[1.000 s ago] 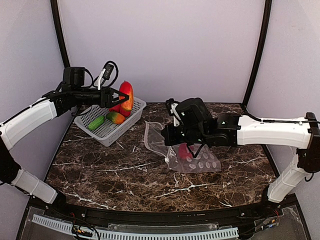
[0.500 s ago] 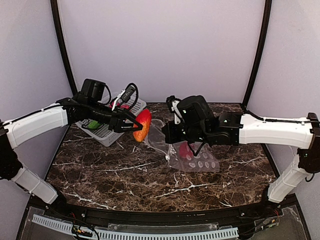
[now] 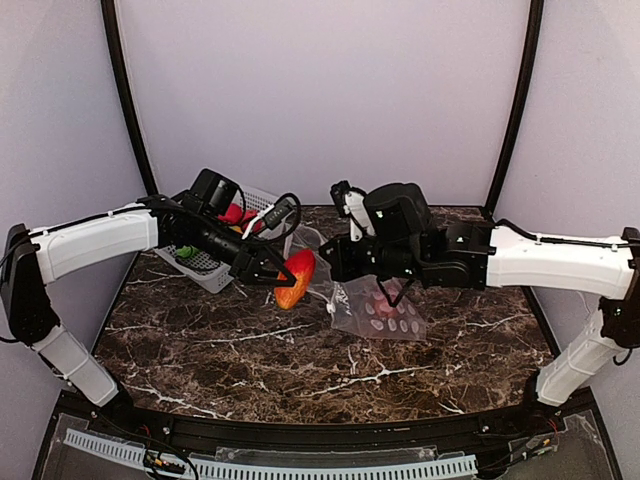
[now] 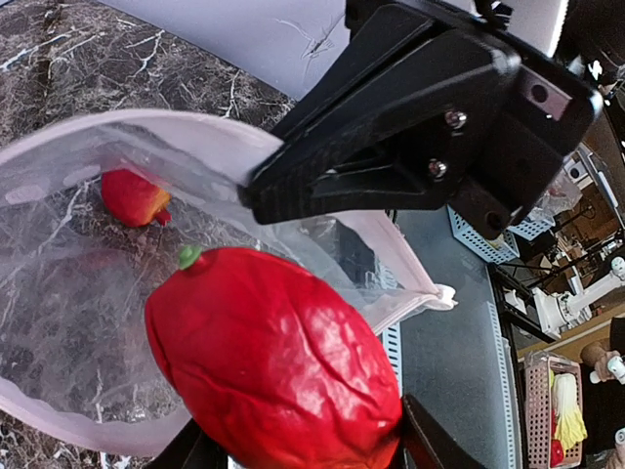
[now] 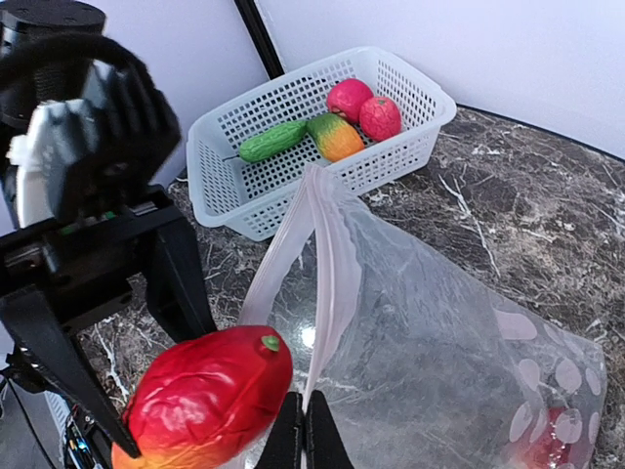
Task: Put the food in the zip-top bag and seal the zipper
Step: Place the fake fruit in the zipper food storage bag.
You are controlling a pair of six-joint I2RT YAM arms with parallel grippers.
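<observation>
I should keep pushing with my left gripper until the fruit passes the bag's rim and then let go, because the red toy fruit's stem end faces into the bag's opening.
My left gripper is shut on a red toy fruit with an orange end, held at the open mouth of the zip-top bag. In the left wrist view the fruit fills the space between my fingers, partly over the bag's lower rim. My right gripper is shut on the bag's upper rim and holds it up. It pinches the pinkish zipper strip. A small red piece lies inside the bag. The white slider tab sits at the mouth's end.
The white lattice basket stands at the back left, behind the left arm. It holds a green cucumber piece, an orange-yellow-green piece and two red round pieces. The bag's far end lies on the marble table.
My left arm carried the red fruit from above the basket, right and down, to the bag's mouth. My right gripper kept its grip and raised the bag's rim a little.
</observation>
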